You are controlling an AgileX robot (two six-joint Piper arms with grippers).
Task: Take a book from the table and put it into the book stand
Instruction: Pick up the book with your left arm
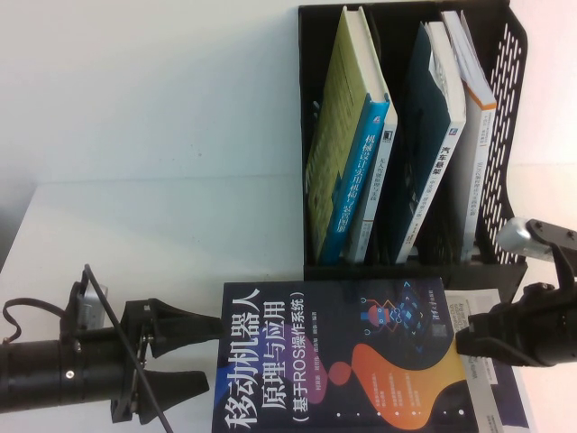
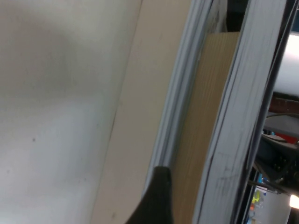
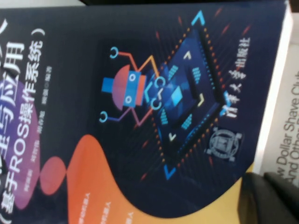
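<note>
I am about to slide the navy book across the table to my left gripper; putting it into the book stand comes later, and that should make the white book [image 1: 479,171] leaning beside an open gap [image 1: 440,225] move over and stand straighter.
The navy book [image 1: 338,356] with a white Chinese title and orange and pink shapes lies on top of another book on the white table [image 1: 144,234], in front of the black book stand [image 1: 509,72]. My left gripper [image 1: 200,352] is open, with one finger on each side just off the book's left edge; one dark fingertip [image 2: 159,196] shows in the left wrist view beside page edges [image 2: 233,116]. My right gripper [image 1: 467,345] is shut and sits at the book's right edge. The right wrist view shows its fingers [image 3: 271,196] at the right edge of the navy cover [image 3: 154,93].
The stand holds several upright leaning books, among them a green and cyan one [image 1: 347,135] and a dark teal one [image 1: 433,135]. A grey "Dollar Shave Club" book [image 3: 282,135] lies under the navy book's right side [image 1: 478,307]. Bare table lies to the left.
</note>
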